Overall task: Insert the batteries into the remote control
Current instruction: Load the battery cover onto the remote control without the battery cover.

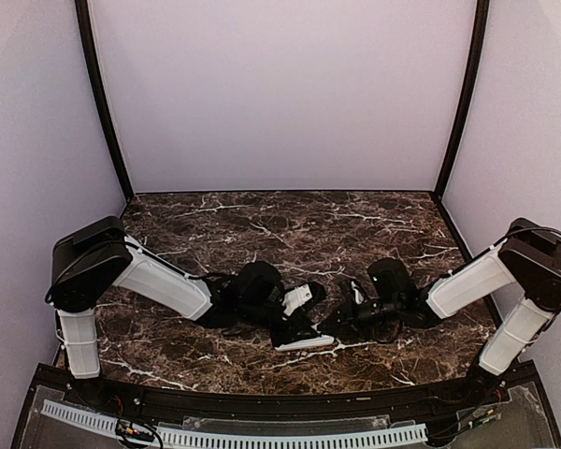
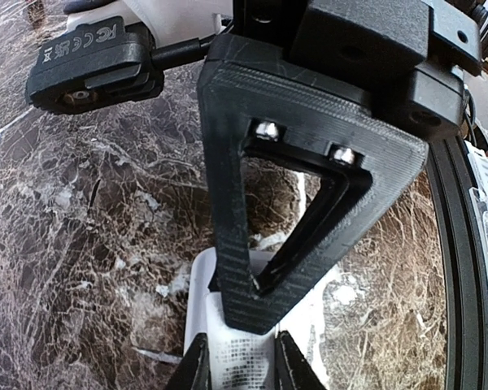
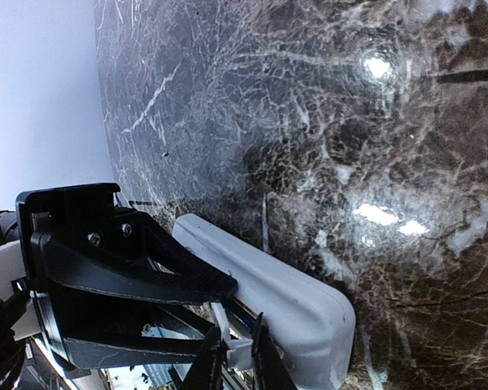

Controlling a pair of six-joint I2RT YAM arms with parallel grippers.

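The cover plate [image 3: 221,319] is tilted off the remote control and its tab is pinched in my right gripper, so next I open that gripper and push the tab [image 3: 241,354] with closed fingers.
The white remote control [image 1: 307,342] lies near the table's front middle, between both grippers. In the left wrist view it [image 2: 197,292] is back side up. My left gripper [image 2: 241,351] has its jaws close on either side of its printed label panel [image 2: 242,361]. My left gripper [image 1: 297,325] and right gripper [image 1: 342,323] meet over it. In the right wrist view the remote [image 3: 297,301] shows edge-on. My right gripper [image 3: 236,345] is shut on a small white tab [image 3: 242,357], seemingly the cover plate's edge. A thin blue sliver [image 3: 246,314] shows beside it. The orange battery is hidden.
The dark marble table [image 1: 290,229] stretches back to pale walls. A black rail [image 1: 262,404] runs along the front edge. The right arm's finger [image 2: 236,244] crosses the left wrist view. The left arm's finger [image 3: 138,272] fills the right wrist view's lower left.
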